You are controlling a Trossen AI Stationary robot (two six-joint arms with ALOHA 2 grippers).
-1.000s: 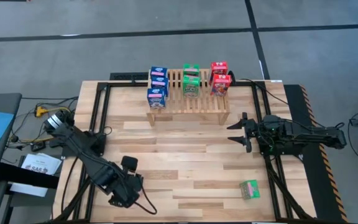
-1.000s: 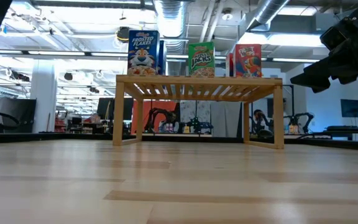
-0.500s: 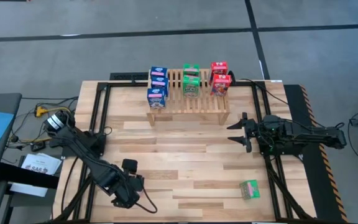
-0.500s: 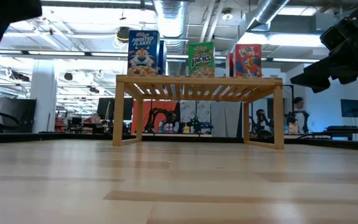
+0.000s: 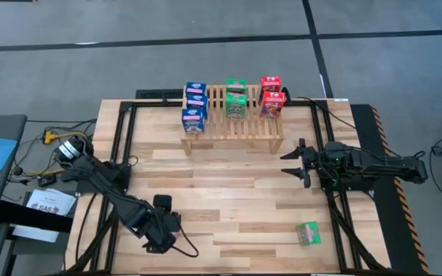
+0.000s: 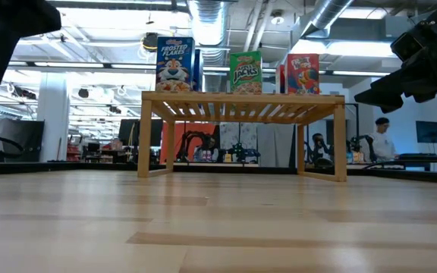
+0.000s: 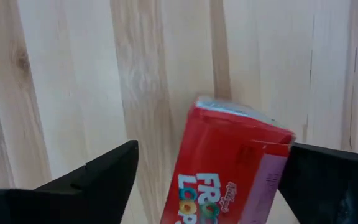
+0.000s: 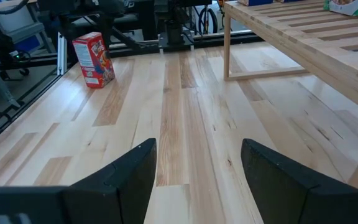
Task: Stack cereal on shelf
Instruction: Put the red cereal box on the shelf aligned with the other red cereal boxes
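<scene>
The red cereal box (image 7: pixel 225 165) is crooked between my left gripper's fingers, so I should open the gripper and turn it square to the box's sides (image 7: pixel 271 180) before I close it.
A red cereal box (image 7: pixel 229 168) stands upright on the tabletop near the left front; it also shows in the right wrist view (image 8: pixel 94 59). My left gripper (image 5: pixel 158 230) is above it, pointing down and open. Its fingers (image 7: pixel 104 171) stand on either side of the box, which sits closer to one finger. I cannot tell whether that finger touches the box. My right gripper (image 5: pixel 291 161) is open and empty at mid right. The slatted wood shelf (image 5: pixel 232 132) at the back carries three blue boxes (image 5: pixel 194 103), two green boxes (image 5: pixel 235 100) and two red boxes (image 5: pixel 271 97).
One green box (image 5: pixel 308 232) lies on the table at the near right, in front of the right arm. Black frame rails (image 5: pixel 121 153) run along the table's sides. Cables and papers lie off the table's left edge.
My left gripper has moved a little toward the table's right and far edges. In the low view it has come further into the picture from the upper left.
</scene>
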